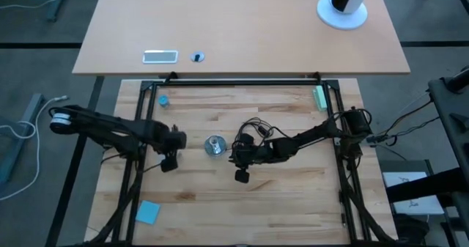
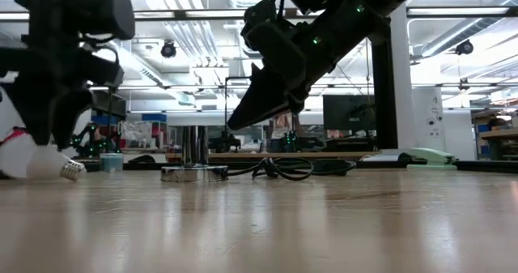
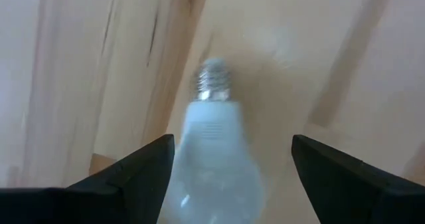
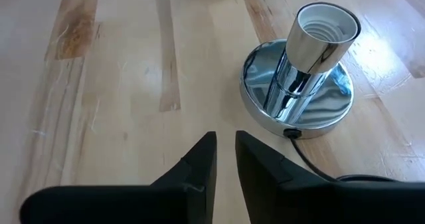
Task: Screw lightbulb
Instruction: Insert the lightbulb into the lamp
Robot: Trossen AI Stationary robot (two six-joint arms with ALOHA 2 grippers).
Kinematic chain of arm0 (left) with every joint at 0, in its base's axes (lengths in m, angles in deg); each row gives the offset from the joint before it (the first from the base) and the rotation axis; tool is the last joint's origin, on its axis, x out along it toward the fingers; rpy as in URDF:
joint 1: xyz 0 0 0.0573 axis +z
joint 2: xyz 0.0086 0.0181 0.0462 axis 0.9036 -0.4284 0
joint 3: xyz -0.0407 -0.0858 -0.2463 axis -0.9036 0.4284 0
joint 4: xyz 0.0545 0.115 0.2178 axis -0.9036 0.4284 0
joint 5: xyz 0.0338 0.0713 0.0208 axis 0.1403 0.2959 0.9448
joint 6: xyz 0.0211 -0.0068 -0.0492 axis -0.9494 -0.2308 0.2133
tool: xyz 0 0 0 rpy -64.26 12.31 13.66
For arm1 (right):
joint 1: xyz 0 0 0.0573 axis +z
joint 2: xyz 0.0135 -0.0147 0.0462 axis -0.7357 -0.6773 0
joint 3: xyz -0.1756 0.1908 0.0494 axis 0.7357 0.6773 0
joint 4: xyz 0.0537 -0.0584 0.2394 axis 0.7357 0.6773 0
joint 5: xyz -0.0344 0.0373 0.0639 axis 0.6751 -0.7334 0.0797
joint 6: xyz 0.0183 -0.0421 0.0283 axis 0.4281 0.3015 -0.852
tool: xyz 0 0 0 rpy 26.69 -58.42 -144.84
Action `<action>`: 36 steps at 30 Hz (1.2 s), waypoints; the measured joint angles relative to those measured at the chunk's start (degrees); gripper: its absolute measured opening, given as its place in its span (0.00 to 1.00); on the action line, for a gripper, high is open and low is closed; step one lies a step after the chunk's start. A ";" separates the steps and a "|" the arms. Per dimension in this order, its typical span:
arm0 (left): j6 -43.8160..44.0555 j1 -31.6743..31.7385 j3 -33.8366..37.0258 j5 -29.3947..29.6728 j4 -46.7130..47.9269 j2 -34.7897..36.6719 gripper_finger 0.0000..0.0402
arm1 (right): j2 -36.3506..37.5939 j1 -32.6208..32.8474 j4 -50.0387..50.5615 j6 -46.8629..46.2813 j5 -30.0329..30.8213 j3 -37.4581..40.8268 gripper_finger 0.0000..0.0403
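Note:
My left gripper will make the lightbulb [image 3: 216, 161] tip base-up when I lift it, because the round glass is between its fingers with the screw base sticking out [image 3: 212, 82].
The white frosted lightbulb [image 3: 216, 157] lies on its side on the wooden table, its silvery screw base [image 3: 212, 84] pointing away from my left gripper; in the low view [image 2: 36, 161] the base points toward the socket. My left gripper [image 3: 232, 167] is open, low over the table, one finger on either side of the bulb's glass; it also shows in the high view [image 1: 178, 139]. The chrome socket [image 4: 312, 58] stands upright on its round base [image 1: 213, 146] at mid table, black cord trailing. My right gripper [image 4: 226, 164] is part open and empty, hovering beside the socket [image 2: 243, 115]. My left gripper's one finger [image 3: 156, 164] stands close against the bulb's glass side [image 3: 189, 157]; I cannot tell whether it touches. The other finger [image 3: 312, 164] stands apart from the bulb. The bulb rests on the table.
A small blue cap [image 1: 163, 100] sits far left, a blue square [image 1: 147, 212] near left, a green piece [image 1: 320, 97] far right. The socket's black cord [image 1: 256, 126] loops by my right arm. A second table behind holds a white stand [image 1: 342, 12].

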 joint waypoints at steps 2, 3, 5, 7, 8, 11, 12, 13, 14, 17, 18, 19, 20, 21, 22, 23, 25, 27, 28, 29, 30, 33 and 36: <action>2.00 0.01 1.06 1.31 0.39 -0.87 0.74 | 0.00 0.00 -0.06 -0.01 -0.01 0.00 0.12; 3.10 0.01 1.24 2.29 0.29 -1.36 0.74 | 0.00 0.00 -0.08 -0.01 -0.06 0.00 0.12; 4.78 0.01 1.34 4.22 -0.18 -2.32 0.74 | 0.00 0.00 -0.08 -0.01 -0.14 0.00 0.12; 6.15 0.03 1.61 5.08 -0.69 -3.90 0.72 | 0.00 0.00 -0.10 -0.01 -0.14 0.00 0.13; 6.62 0.03 1.72 4.94 -1.02 -4.66 0.72 | 0.00 0.02 -0.10 -0.01 -0.14 0.00 0.13; 7.02 0.03 1.87 2.02 -2.71 -7.26 0.71 | 0.00 0.02 -0.12 -0.01 -0.16 0.00 0.15; 7.00 0.01 2.05 1.18 -3.26 -8.28 0.71 | 0.00 0.02 -0.10 -0.01 -0.18 0.00 0.15; 6.82 0.01 2.15 0.59 -3.62 -9.26 0.71 | 0.00 0.02 -0.12 -0.01 -0.18 0.00 0.15; 6.46 -0.01 2.17 0.61 -3.75 -10.25 0.71 | 0.00 0.02 -0.12 -0.01 -0.18 0.00 0.14; 5.75 -0.01 2.14 0.34 -4.02 -13.24 0.69 | 0.00 0.02 -0.08 -0.01 -0.29 0.00 0.13; 5.26 -0.01 1.97 0.26 -4.08 -14.01 0.67 | 0.00 0.02 -0.06 -0.01 -0.40 0.00 0.13; 4.81 -0.04 1.72 0.15 -4.05 -14.67 0.65 | 0.00 0.02 -0.01 -0.01 -0.52 0.00 0.12; 4.29 -0.08 1.45 0.12 -4.00 -15.23 0.62 | 0.00 0.02 0.13 0.02 -0.54 0.00 0.12; 3.74 -0.08 0.93 0.00 -3.87 -15.69 0.59 | 0.00 0.02 0.31 0.02 -0.53 0.00 0.12; 3.34 -0.10 0.48 0.02 -3.70 -15.90 0.56 | 0.00 0.02 0.25 0.04 -0.53 0.00 0.12; 2.71 -0.17 -0.10 0.29 -3.53 -16.03 0.52 | 0.00 0.02 0.27 0.04 -0.53 0.04 0.12; 0.97 -0.42 -2.03 1.72 -4.04 -15.43 0.45 | 0.00 0.02 0.27 0.04 -0.53 0.09 0.13; -0.74 -1.14 -4.46 3.56 -4.21 -14.00 0.39 | 0.00 0.06 0.21 0.57 -0.54 0.11 0.14; -1.46 -1.60 -5.51 3.74 -4.14 -13.48 0.37 | 0.00 0.15 0.22 1.22 -0.54 0.11 0.14; -2.00 -1.96 -6.55 3.87 -4.07 -12.99 0.36 | 0.02 0.20 0.23 1.87 -0.53 0.08 0.13; -2.43 -2.38 -7.86 4.12 -4.38 -12.40 0.36 | 0.02 0.36 0.23 2.60 -0.53 -0.08 0.13; -3.45 -3.53 -11.46 5.18 -8.14 -10.51 0.37 | 0.02 1.01 -0.22 4.34 -0.53 -1.09 0.12; -5.98 -5.41 -14.66 7.84 -11.54 -9.20 0.40 | 0.13 1.31 -1.68 5.38 -0.54 -1.71 0.11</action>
